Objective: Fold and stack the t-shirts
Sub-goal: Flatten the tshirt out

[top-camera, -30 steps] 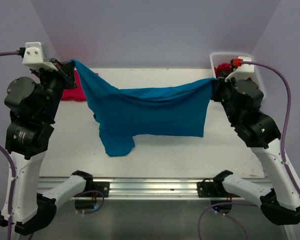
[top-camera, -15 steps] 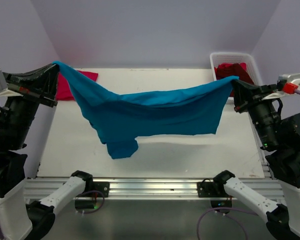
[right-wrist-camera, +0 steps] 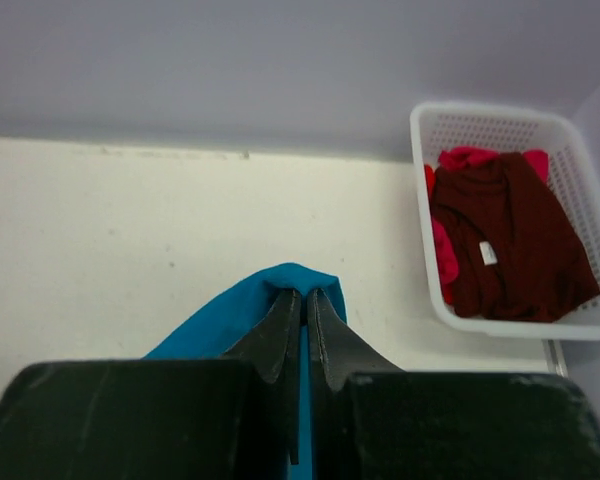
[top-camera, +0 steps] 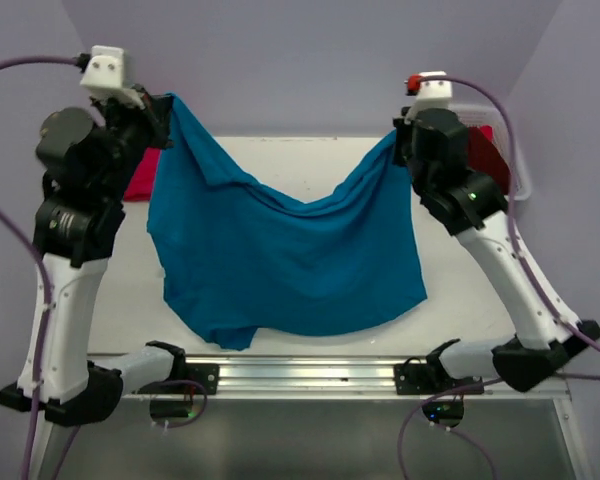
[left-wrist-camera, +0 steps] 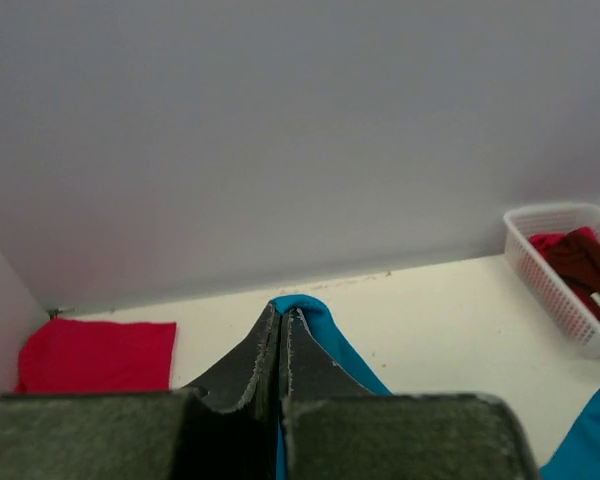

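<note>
My left gripper should pull back and apart with my right gripper before laying the teal-blue t-shirt flat, because the teal-blue t-shirt's upper edge (top-camera: 302,211) sags between both corners.
The teal-blue t-shirt (top-camera: 280,255) hangs spread in the air between both arms, sagging in the middle, its lower edge near the table's front. My left gripper (top-camera: 170,105) is shut on its upper left corner; that pinched cloth (left-wrist-camera: 310,315) pokes past the closed left gripper (left-wrist-camera: 282,315). My right gripper (top-camera: 398,145) is shut on the upper right corner, where the right gripper (right-wrist-camera: 304,295) pinches teal cloth (right-wrist-camera: 280,280). A pinkish-red t-shirt (left-wrist-camera: 100,352) lies flat at the table's back left (top-camera: 140,185). A dark maroon t-shirt (right-wrist-camera: 515,235) lies in the basket.
The white mesh basket (right-wrist-camera: 490,125) stands at the table's back right (left-wrist-camera: 540,275), partly behind the right arm in the top view, with red cloth under the maroon. The pale table (top-camera: 460,300) ends at a metal rail (top-camera: 300,370) in front.
Both arms swung inward and slightly back from wide poses. The teal shirt went from stretched taut across the table to hanging lower and sagging in the middle.
</note>
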`<control>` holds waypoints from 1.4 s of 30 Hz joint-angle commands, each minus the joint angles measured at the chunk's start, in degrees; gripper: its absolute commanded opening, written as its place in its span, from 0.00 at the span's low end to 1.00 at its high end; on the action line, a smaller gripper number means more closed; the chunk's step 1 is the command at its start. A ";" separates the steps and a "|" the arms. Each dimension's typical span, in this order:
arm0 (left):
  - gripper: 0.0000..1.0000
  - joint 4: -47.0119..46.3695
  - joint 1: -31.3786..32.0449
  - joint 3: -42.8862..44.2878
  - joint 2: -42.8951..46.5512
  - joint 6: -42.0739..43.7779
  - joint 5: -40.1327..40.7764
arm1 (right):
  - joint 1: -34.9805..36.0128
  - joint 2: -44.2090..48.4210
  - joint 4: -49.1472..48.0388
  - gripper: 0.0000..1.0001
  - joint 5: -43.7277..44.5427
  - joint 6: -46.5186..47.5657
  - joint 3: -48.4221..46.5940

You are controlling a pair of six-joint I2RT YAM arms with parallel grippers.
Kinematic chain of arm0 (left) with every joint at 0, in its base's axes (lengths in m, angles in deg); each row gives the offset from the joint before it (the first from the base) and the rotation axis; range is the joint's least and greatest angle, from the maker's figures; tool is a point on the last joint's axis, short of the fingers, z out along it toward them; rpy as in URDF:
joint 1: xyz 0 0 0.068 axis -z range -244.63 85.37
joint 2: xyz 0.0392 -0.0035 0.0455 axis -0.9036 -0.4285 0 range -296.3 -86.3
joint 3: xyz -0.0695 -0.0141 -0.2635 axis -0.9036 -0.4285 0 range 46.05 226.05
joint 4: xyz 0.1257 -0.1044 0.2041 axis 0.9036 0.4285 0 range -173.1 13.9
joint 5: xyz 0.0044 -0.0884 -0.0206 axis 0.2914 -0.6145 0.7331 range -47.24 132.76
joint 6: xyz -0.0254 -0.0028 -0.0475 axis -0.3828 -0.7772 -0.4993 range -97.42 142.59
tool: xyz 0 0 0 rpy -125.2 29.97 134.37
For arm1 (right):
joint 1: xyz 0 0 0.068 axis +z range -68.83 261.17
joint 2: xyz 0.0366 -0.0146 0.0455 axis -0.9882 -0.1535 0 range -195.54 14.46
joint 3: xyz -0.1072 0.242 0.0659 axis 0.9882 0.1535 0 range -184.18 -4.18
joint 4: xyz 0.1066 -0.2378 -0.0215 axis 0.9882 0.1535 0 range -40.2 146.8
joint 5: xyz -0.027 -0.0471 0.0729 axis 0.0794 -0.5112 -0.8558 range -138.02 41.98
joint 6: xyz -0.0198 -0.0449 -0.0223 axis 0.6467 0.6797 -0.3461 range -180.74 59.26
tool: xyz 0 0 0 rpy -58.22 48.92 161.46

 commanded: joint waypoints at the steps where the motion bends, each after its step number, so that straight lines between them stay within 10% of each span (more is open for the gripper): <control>1: 0.00 -2.00 2.21 0.05 -4.92 3.22 7.35 | -0.22 -3.84 2.55 0.00 3.21 0.48 -6.01; 20: 0.00 -0.50 2.49 6.03 16.95 -2.04 -12.41 | 0.30 26.90 0.25 0.00 -17.97 1.27 -1.28; 42: 0.00 -1.47 -4.46 2.78 17.04 -2.75 -16.19 | 0.30 27.88 4.04 0.00 -13.93 3.55 -0.50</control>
